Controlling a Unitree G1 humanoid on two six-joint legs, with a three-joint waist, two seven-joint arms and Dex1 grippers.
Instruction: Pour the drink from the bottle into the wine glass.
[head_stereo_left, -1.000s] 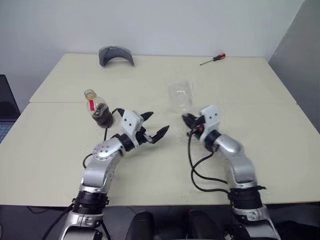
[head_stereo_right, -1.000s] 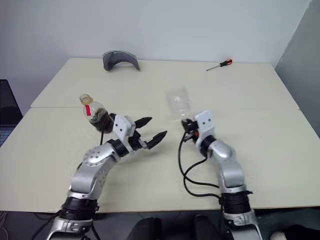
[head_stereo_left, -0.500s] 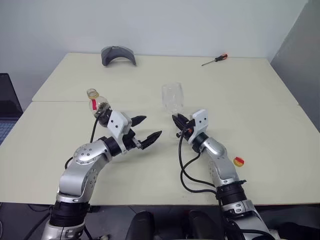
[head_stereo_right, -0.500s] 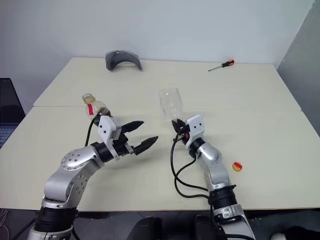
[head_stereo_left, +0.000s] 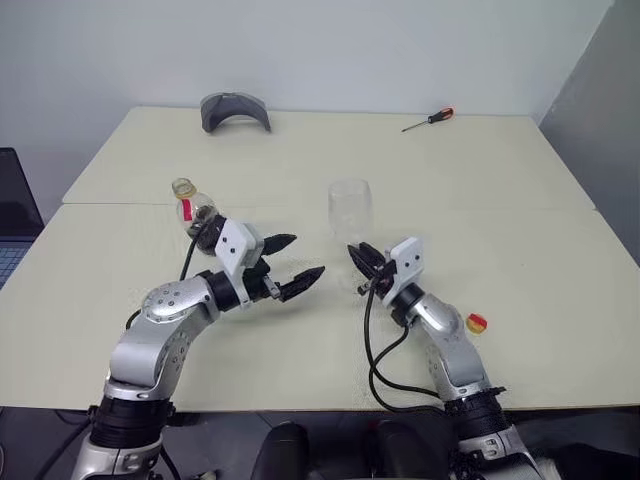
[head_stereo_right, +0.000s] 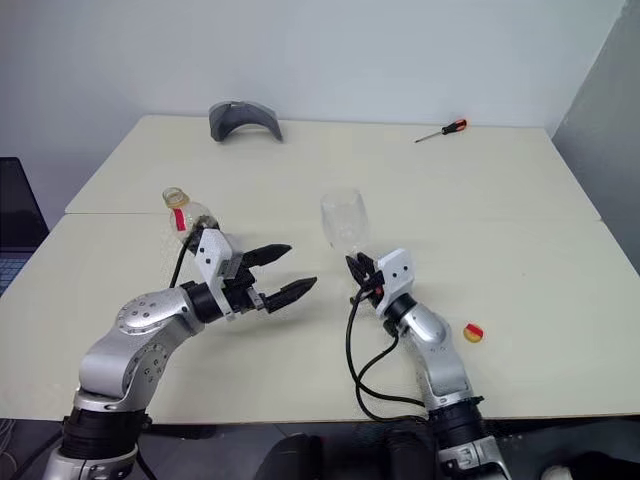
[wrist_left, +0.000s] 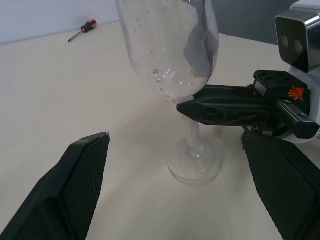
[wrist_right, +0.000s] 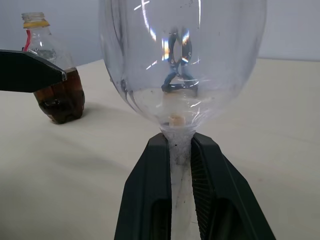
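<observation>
The drink (head_stereo_left: 204, 217) will flow out in a thin stream when I tip the bottle neck-down, because the bottle's narrow rim (head_stereo_left: 183, 187) is open.
The wine glass (head_stereo_left: 350, 208) stands upright at the table's middle, clear and empty, with its foot (wrist_left: 195, 165) at the table surface. My right gripper (wrist_right: 180, 165) is shut on its stem just under the bowl. The bottle (head_stereo_left: 190, 207) stands to the left, with dark brown drink (wrist_right: 59, 102) in its lower part, a red neck label and a yellowish rim. My left gripper (head_stereo_left: 300, 257) hangs open and empty between bottle and glass, pointing at the glass, a little short of its stem.
A grey curved object (head_stereo_left: 235, 108) and a screwdriver (head_stereo_left: 427, 119) lie at the table's far edge. A small red and yellow cap (head_stereo_left: 477, 322) lies on the table to the right of my right arm. A dark laptop edge (head_stereo_left: 10, 205) shows at far left.
The whole view has shifted. My right gripper has brought the glass slightly lower and nearer, still shut on its stem. The left gripper stays open in much the same place.
</observation>
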